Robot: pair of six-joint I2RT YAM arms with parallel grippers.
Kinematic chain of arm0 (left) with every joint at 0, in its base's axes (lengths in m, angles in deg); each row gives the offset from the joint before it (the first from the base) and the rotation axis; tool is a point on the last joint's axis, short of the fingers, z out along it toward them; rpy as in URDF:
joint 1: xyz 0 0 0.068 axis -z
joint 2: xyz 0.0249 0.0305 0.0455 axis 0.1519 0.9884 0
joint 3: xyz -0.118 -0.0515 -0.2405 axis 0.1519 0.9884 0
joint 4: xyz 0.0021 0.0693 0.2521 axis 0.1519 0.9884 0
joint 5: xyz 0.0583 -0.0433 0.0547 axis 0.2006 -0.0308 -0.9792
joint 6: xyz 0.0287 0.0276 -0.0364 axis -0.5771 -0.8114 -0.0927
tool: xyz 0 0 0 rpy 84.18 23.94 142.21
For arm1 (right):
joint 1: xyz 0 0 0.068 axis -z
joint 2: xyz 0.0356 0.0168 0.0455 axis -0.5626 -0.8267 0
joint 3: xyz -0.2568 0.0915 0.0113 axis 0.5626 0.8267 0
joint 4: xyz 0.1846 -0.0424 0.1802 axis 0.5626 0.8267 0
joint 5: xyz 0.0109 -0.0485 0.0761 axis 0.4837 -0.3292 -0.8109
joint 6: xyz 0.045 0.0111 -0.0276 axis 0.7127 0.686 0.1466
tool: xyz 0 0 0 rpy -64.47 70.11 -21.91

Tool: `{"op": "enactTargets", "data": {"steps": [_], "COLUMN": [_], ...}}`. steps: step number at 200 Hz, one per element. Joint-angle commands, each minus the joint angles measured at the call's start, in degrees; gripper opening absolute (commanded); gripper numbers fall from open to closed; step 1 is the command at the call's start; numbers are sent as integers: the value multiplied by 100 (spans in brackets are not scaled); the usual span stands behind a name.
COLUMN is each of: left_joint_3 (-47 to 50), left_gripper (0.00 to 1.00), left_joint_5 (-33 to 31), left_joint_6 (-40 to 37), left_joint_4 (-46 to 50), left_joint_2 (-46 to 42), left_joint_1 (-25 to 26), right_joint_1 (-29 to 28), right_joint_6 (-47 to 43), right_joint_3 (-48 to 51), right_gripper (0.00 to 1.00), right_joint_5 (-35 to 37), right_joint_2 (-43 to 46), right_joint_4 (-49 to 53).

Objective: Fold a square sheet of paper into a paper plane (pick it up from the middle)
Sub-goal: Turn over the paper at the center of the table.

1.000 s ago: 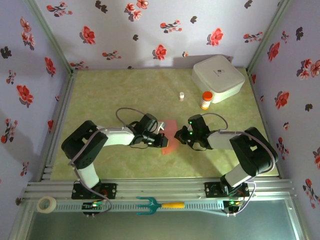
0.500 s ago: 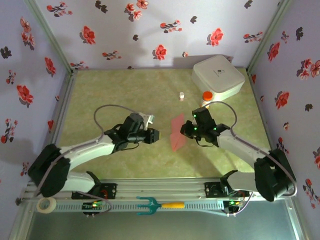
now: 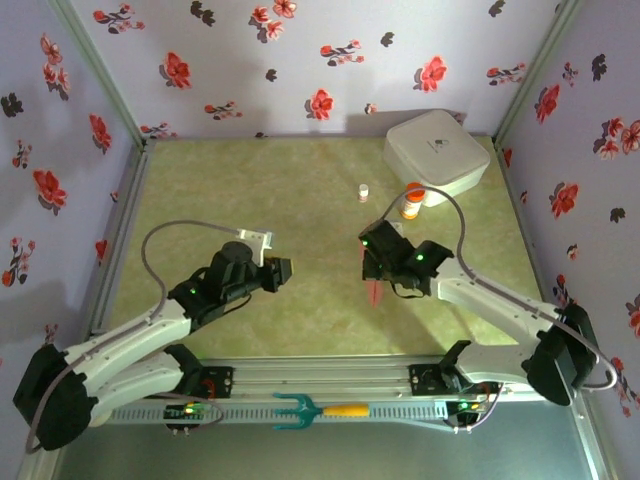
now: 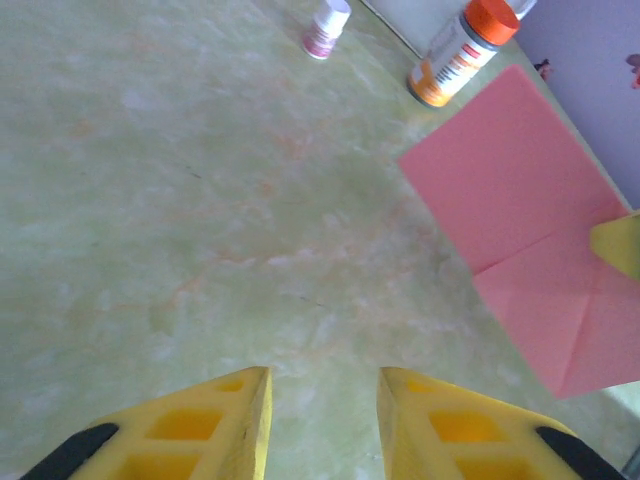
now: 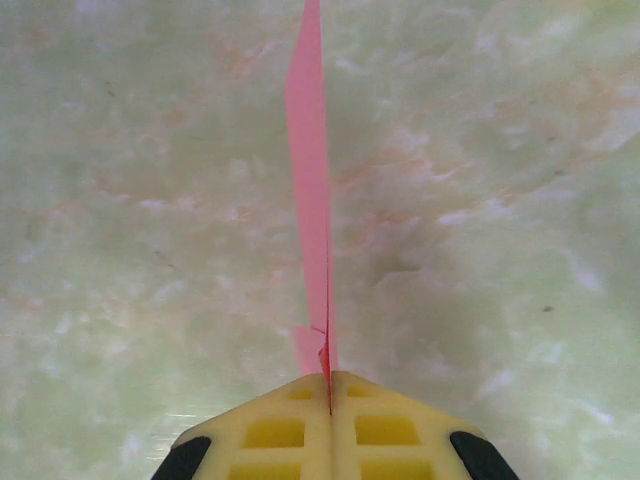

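Note:
The folded sheet on edge [image 3: 374, 292] is away from my left gripper, so next my right gripper puts it down flat nearer the middle [image 3: 332, 277] before my left gripper takes it.
The square sheet of paper [image 4: 520, 195] is salmon pink and folded, with creases across it. My right gripper [image 5: 330, 378] is shut on its edge and holds it off the table. From that wrist the sheet [image 5: 312, 180] stands edge-on as a thin strip. From above it [image 3: 373, 291] hangs as a narrow sliver below the right gripper [image 3: 371, 272]. One right fingertip [image 4: 620, 245] shows at the paper's right side. My left gripper [image 4: 322, 395] is open with nothing between its fingers. It sits left of the paper, well apart from it [image 3: 287, 269].
A white rounded box [image 3: 436, 150] stands at the back right. In front of it are an orange-capped bottle [image 3: 411, 200] and a small white bottle [image 3: 363, 192]. A teal fork with an orange handle [image 3: 315, 409] and a tape roll [image 3: 94, 408] lie on the front rail.
My left gripper let go of the paper, opened and drew back to the left. My right gripper kept its hold and turned the sheet edge-on, lifting it higher.

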Motion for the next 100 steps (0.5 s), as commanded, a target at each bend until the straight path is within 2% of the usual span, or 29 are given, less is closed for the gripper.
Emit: {"op": "enactTargets", "data": {"steps": [1, 48, 100], "left_joint_3": [127, 377, 570], "left_gripper": [35, 36, 32], "left_joint_5": [-442, -889, -1849], "left_joint_6": [-125, -28, 309], "left_joint_4": [287, 714, 1487], "left_joint_2": [-321, -996, -2078], "left_joint_1": [-73, -198, -326], "right_joint_1": [-298, -784, -1319], "right_joint_6": [-221, 71, 489], "right_joint_3": [-520, -1286, -2059], "right_gripper": [3, 1, 2], "right_joint_5": [1374, 2357, 2246], "right_joint_2": [-392, -1555, -3113], "right_joint_4": [1048, 1650, 1461]}}
